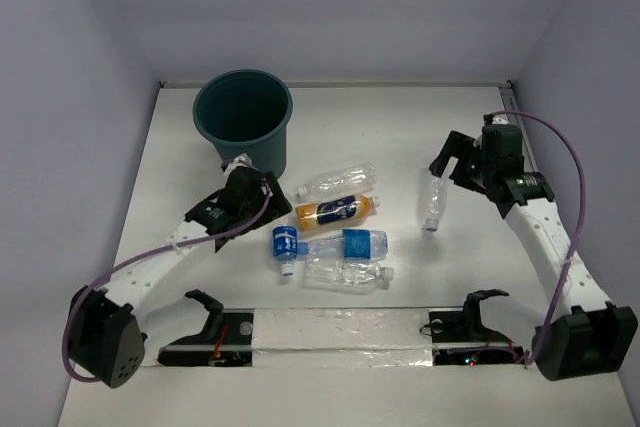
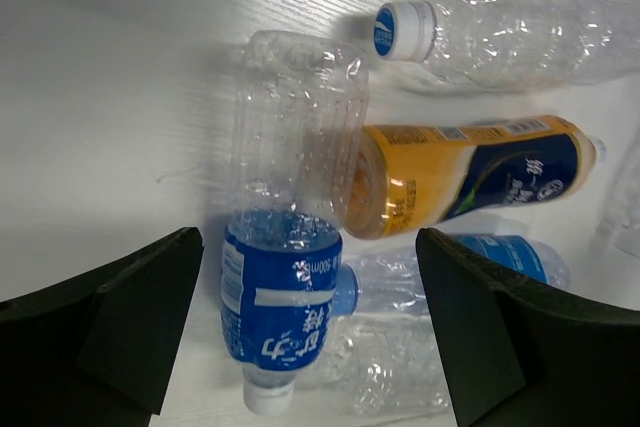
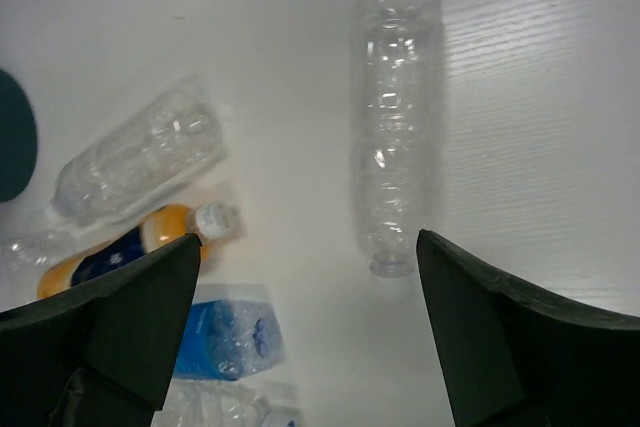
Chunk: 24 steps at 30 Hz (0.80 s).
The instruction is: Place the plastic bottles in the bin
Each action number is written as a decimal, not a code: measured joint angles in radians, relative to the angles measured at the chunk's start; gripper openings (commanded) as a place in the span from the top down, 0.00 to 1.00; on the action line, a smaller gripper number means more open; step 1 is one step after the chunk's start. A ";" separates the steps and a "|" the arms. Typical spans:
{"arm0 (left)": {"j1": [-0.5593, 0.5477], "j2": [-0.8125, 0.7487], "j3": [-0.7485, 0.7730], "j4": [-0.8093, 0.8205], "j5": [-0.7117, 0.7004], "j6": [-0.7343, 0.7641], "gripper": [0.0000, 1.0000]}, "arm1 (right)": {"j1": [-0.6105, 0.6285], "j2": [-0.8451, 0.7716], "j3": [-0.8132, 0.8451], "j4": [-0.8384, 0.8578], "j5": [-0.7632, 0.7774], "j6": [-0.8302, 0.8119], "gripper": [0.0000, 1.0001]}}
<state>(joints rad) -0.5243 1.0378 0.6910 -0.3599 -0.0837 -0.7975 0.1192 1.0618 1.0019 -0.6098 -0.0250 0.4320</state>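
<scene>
My right gripper is hovering near the base end of the lone clear bottle (image 1: 433,177). The bottle should hang with its capped neck (image 1: 431,223) lower when I lift it.
The dark teal bin (image 1: 243,115) stands at the back left. Five bottles lie clustered mid-table: a clear one (image 1: 335,182), the orange one (image 1: 333,211), two blue-labelled ones (image 1: 285,244) (image 1: 362,243) and a clear one (image 1: 345,274). Another clear bottle (image 1: 431,199) lies apart to the right. My left gripper (image 1: 262,190) is open and empty, hovering over the nearer blue-labelled bottle (image 2: 280,297), which lies between its fingers in the left wrist view, beside the orange bottle (image 2: 470,172). My right gripper (image 1: 455,169) is open and empty above the lone clear bottle (image 3: 395,127).
White walls enclose the table on three sides. A taped rail with black brackets (image 1: 340,329) runs along the near edge between the arm bases. The bin's rim (image 3: 12,147) shows at the left edge of the right wrist view.
</scene>
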 measured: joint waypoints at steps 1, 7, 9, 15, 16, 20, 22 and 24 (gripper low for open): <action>-0.002 0.028 0.005 0.012 -0.009 0.006 0.14 | -0.013 0.019 -0.004 0.005 -0.003 0.004 0.05; -0.004 0.179 0.019 0.084 -0.030 0.040 0.14 | -0.077 0.161 -0.004 0.053 -0.024 0.029 0.03; -0.004 0.219 0.019 0.104 -0.030 0.050 0.14 | -0.093 0.214 -0.004 0.068 -0.032 0.039 0.02; -0.004 0.313 0.027 0.156 -0.037 0.082 0.24 | -0.109 0.372 0.008 0.103 -0.035 0.051 0.01; -0.004 0.326 0.027 0.163 -0.040 0.085 0.29 | -0.109 0.392 0.012 0.106 -0.035 0.055 0.01; -0.004 0.349 0.027 0.182 -0.054 0.098 0.51 | -0.110 0.477 0.026 0.129 -0.035 0.067 0.01; -0.004 0.349 0.027 0.185 -0.059 0.108 0.57 | -0.111 0.520 0.037 0.133 -0.036 0.070 0.01; -0.004 0.344 0.027 0.183 -0.066 0.117 0.62 | -0.111 0.561 0.053 0.136 -0.040 0.070 0.01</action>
<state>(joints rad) -0.5282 1.3823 0.7181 -0.1764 -0.1493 -0.6807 0.0078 1.6230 1.0554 -0.4736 -0.0650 0.5022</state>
